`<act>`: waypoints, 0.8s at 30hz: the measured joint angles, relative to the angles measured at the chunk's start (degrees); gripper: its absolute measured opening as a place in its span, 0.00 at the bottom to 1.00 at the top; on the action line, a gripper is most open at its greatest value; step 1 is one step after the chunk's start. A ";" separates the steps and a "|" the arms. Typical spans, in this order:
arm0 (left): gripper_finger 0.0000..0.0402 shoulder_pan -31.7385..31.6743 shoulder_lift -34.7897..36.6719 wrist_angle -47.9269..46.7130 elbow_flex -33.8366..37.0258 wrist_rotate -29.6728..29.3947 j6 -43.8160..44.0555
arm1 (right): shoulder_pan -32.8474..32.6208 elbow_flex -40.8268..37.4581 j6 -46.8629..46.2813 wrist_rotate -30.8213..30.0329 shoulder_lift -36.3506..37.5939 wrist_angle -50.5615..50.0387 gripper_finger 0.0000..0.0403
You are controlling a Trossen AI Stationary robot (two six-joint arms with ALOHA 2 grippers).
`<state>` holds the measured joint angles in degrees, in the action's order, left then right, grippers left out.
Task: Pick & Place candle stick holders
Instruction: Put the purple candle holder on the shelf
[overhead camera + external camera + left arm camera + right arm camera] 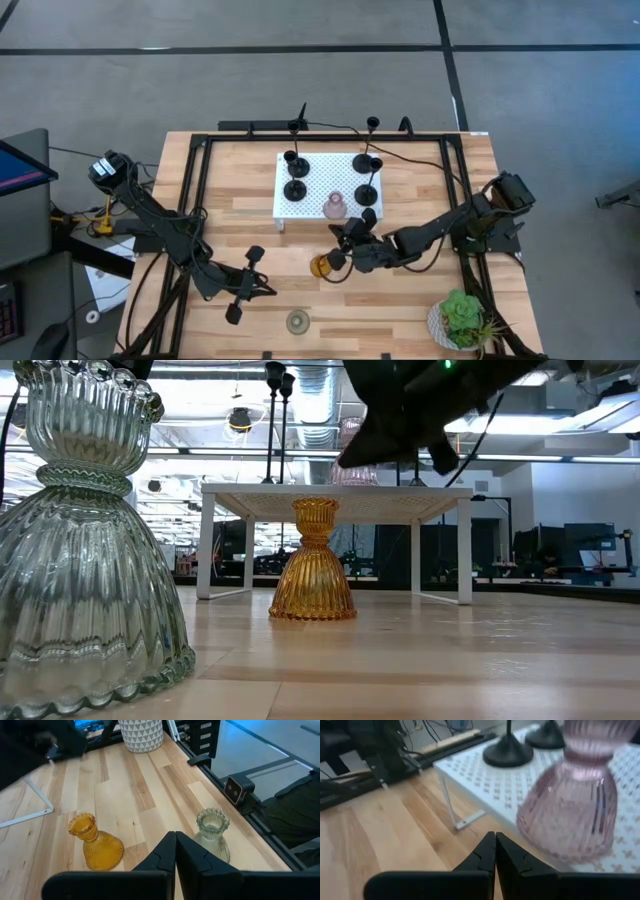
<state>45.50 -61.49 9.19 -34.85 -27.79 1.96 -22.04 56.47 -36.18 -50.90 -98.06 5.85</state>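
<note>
I should push the pink holder gently toward the platform's middle [339, 183] with my right gripper before I back away, because the pink holder stands at the white platform's near edge [333, 216].
Several black candle stick holders [296, 188] stand on their disc bases on a white perforated platform [315, 200]. A pink holder [570, 810] stands at the platform's near edge. An amber holder [320, 266] stands on the table just in front of the platform. A pale green one [298, 321] is near the front edge. My right gripper [340, 238] hovers shut between the pink and amber holders, touching neither. My left gripper [270, 290] hangs shut to the left of the amber holder [97, 845] and the green one [212, 832].
A potted green plant [462, 320] in a white patterned pot stands at the near right corner. Black frame rails [200, 180] run along the table's sides and far edge. Bare wood lies left of the platform and between the amber holder and the plant.
</note>
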 joint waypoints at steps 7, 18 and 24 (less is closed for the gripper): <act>0.02 0.00 0.00 -0.34 0.00 0.00 0.00 | -0.10 2.78 -0.08 -3.17 0.07 -4.86 0.00; 0.02 -0.01 0.00 -0.38 0.00 0.00 0.00 | 4.94 2.82 -0.43 -6.18 0.07 -6.88 0.00; 0.02 0.00 0.00 -0.38 0.00 0.00 0.02 | 8.73 2.82 -0.03 -6.33 0.07 -6.31 0.00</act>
<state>45.50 -61.49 8.82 -34.85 -27.79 1.97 -13.31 59.29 -36.21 -57.24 -98.00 -0.46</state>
